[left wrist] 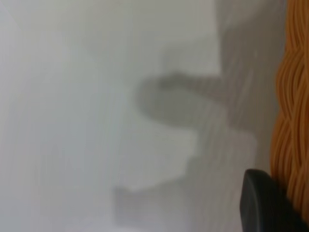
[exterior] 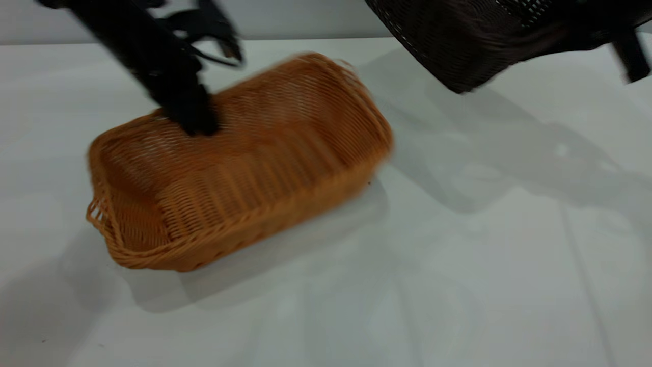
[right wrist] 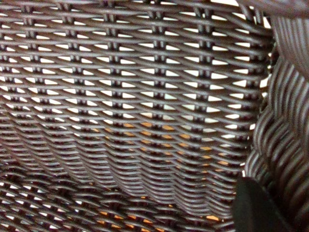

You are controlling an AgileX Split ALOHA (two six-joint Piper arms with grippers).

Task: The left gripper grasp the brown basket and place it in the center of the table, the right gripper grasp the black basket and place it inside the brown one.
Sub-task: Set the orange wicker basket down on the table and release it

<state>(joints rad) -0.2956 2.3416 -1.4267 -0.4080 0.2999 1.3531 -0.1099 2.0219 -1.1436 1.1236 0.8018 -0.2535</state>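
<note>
My right gripper should keep the black basket aside (exterior: 449, 52) until the brown basket sits straight and my left gripper moves away, because my left gripper has the brown basket slanted (exterior: 244, 174).
The brown basket (exterior: 239, 168) lies left of the middle of the table (exterior: 484, 265), turned at an angle with its right end farther back. My left gripper (exterior: 196, 120) is shut on that far rim. In the left wrist view one black finger (left wrist: 263, 205) presses beside the braided orange rim (left wrist: 292, 121). The black basket (exterior: 458, 41) hangs tilted in the air at the top right, clear of the brown one. My right gripper (exterior: 596, 23) is shut on its rim. In the right wrist view a finger (right wrist: 256, 208) sits by the dark braided rim (right wrist: 285, 121) and the woven wall (right wrist: 120, 96); orange shows through the weave.
The right arm's link (exterior: 631, 56) reaches down at the far right edge. The baskets and arms cast broad shadows (exterior: 484, 153) on the pale tabletop. The table's back edge meets a grey wall (exterior: 305, 20).
</note>
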